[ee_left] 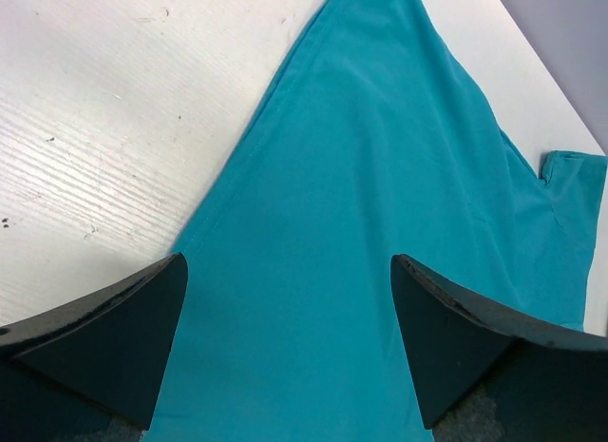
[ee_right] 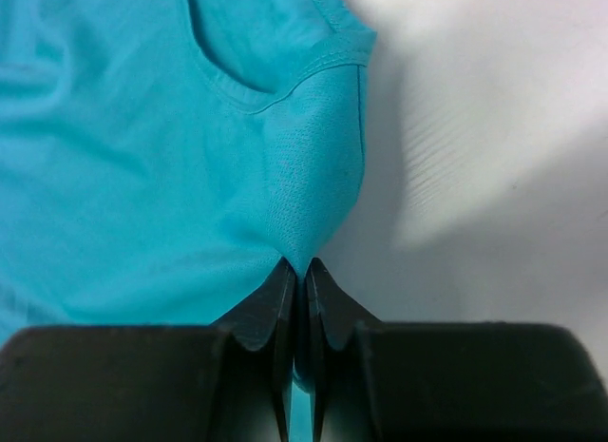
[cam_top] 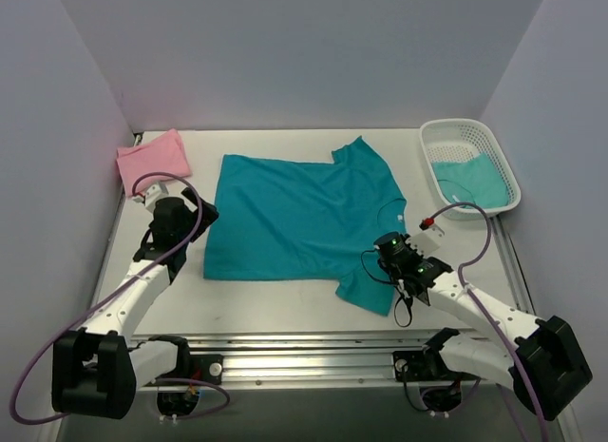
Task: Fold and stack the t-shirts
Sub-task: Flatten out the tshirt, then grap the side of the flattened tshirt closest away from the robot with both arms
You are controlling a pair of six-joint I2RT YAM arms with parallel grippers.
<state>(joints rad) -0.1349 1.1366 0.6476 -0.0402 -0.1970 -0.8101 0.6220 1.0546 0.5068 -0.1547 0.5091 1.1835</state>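
The near sleeve [cam_top: 360, 288] sticks out toward the rail while my right gripper pinches the shoulder next to the collar, so next I open the gripper and go to the sleeve's end [cam_top: 379, 305].
A teal t-shirt [cam_top: 299, 219] lies spread flat in the middle of the table, collar to the right. My right gripper [cam_top: 389, 247] is shut on the shirt's shoulder cloth beside the collar; the right wrist view shows the cloth [ee_right: 309, 190] pinched between the closed fingertips. My left gripper [cam_top: 198, 214] is open over the shirt's left hem; in the left wrist view the teal cloth [ee_left: 361, 223] lies between the spread fingers. A folded pink t-shirt [cam_top: 152, 160] lies at the back left. Another teal t-shirt [cam_top: 472, 181] lies in the basket.
A white mesh basket [cam_top: 446, 135] stands at the back right. Purple walls close in the left, back and right sides. A metal rail [cam_top: 304, 352] runs along the near edge by the arm bases.
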